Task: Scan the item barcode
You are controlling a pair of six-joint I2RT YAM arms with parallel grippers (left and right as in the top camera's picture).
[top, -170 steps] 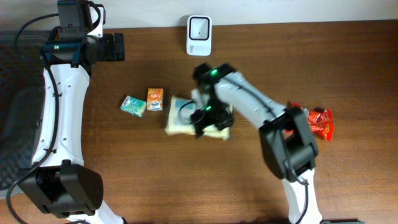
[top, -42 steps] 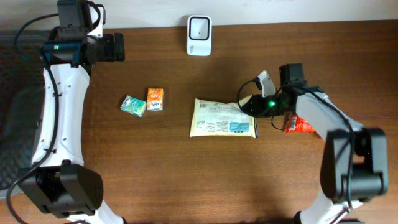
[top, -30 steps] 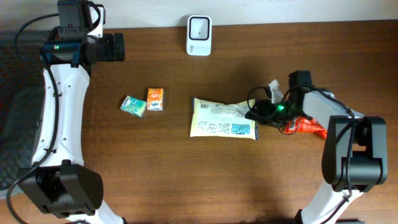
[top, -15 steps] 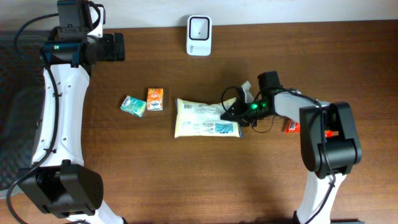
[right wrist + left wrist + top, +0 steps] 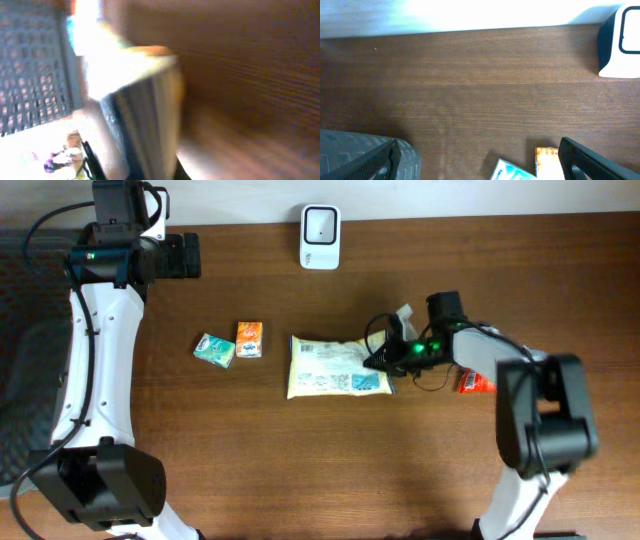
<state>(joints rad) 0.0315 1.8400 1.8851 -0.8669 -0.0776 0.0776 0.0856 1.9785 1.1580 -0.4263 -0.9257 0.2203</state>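
The packet is in my right gripper by its short end, so next I put it down, turn it and grip its near long edge before scanning.
The item, a pale yellow packet with its printed label side up, lies flat at the table's middle. My right gripper is shut on the packet's right edge; in the blurred right wrist view that edge runs up from between the jaws. The white scanner stands at the table's far edge, well behind the packet, and shows at the right in the left wrist view as the scanner. My left gripper hangs open and empty at the far left, away from everything.
A teal box and an orange box lie left of the packet; both peek in as the teal box and orange box. A red snack pack lies beneath the right arm.
The right gripper pushed the packet left, then closed on its right edge and shifted it slightly back right. The left arm has stayed still.
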